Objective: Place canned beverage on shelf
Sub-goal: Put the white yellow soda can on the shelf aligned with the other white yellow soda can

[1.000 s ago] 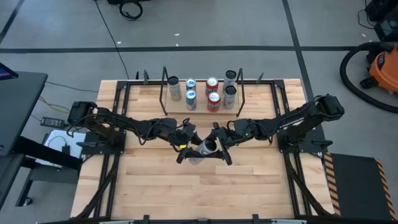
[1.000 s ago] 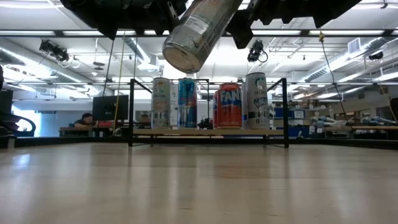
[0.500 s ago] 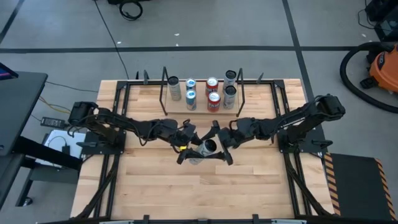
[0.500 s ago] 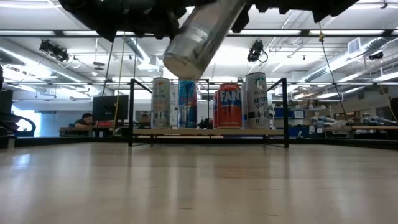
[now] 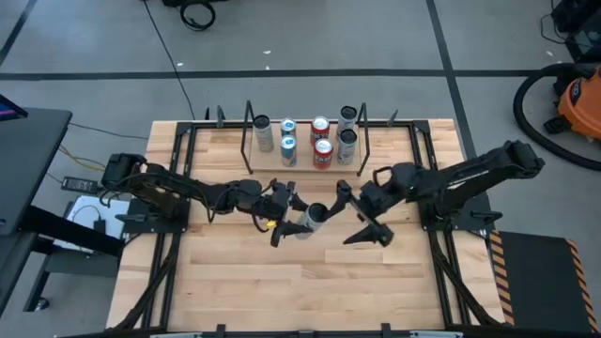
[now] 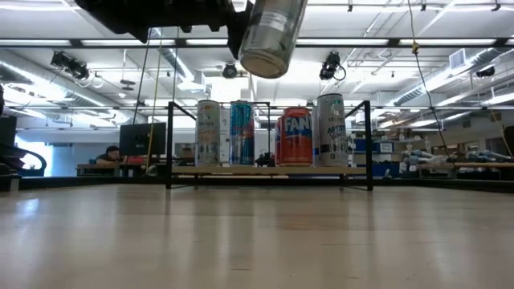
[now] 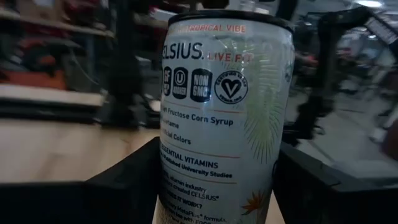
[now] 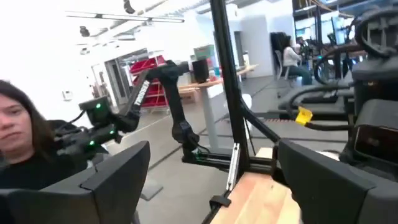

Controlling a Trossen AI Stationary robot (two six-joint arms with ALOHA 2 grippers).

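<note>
The shelf's open spot [image 5: 266, 159] is on the left gripper's side, so the robot's right gripper should move back from the can [image 5: 311, 222] while the left gripper takes it there.
A white Celsius can [image 7: 224, 112] hangs in the air over the middle of the table, with my left gripper [image 5: 286, 219] shut on it. In the low view the can [image 6: 273, 32] sits high, tilted, well above the tabletop. My right gripper [image 5: 346, 216] stands open just to the can's right, with nothing between its fingers [image 8: 118, 174]. At the far middle is the shelf [image 5: 305, 161], a light-wood board [image 6: 269, 171] between black rod uprights, with several cans standing on it. My left gripper pinches the can's side wall [image 7: 186, 186] between its two fingers, one on each side. The fingers come level from the table's left and lie across the can. The can is lifted clear of the table and tilted, one end [image 6: 265, 63] facing down.
Black frame rails [image 5: 183, 160] run along the table's left and right sides and far edge. Bare wood [image 5: 300, 282] lies in front of both grippers. A person [image 8: 25, 143] shows in the room beyond the table.
My right gripper has drawn away from the can, going up and toward the table's right edge. The can stays in my left gripper, which has rolled a little; the can has tipped nearer upright and risen slightly.
</note>
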